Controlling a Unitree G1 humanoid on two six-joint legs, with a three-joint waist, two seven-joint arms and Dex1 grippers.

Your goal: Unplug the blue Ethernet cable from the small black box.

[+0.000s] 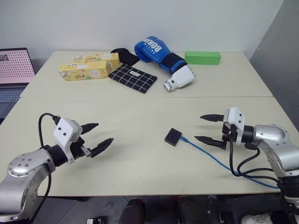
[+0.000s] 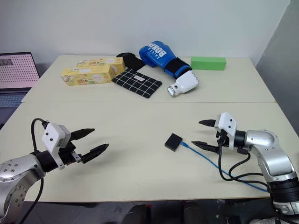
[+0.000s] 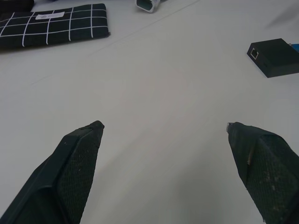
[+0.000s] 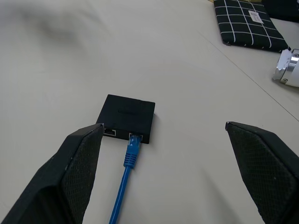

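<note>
The blue plug (image 4: pixel 134 142) is pushed deep into its port, so the small black box (image 1: pixel 173 136) will come up together with it when the robot lifts.
The small black box (image 1: pixel 173 136) lies flat on the cream table, near the middle front. The blue Ethernet cable (image 1: pixel 212 157) is plugged into the box's right side and trails off toward the table's front right edge; its plug (image 4: pixel 133 147) sits in one port of the box (image 4: pixel 127 117). My right gripper (image 1: pixel 209 128) hovers open just right of the box, fingers pointing at it, with the cable passing beneath. Far to the left, my left gripper (image 1: pixel 96 136) is open and holds nothing; the box (image 3: pixel 275 57) lies well ahead of it.
At the back stand two yellow cartons (image 1: pixel 91 66), a black checked cloth (image 1: pixel 132 77), a blue boxing glove (image 1: pixel 160 55), a white cylinder-ended object (image 1: pixel 180 78) and a green block (image 1: pixel 202 58). A laptop (image 1: pixel 14 74) sits off the left edge. Black robot cables (image 1: pixel 252 168) hang at the right.
</note>
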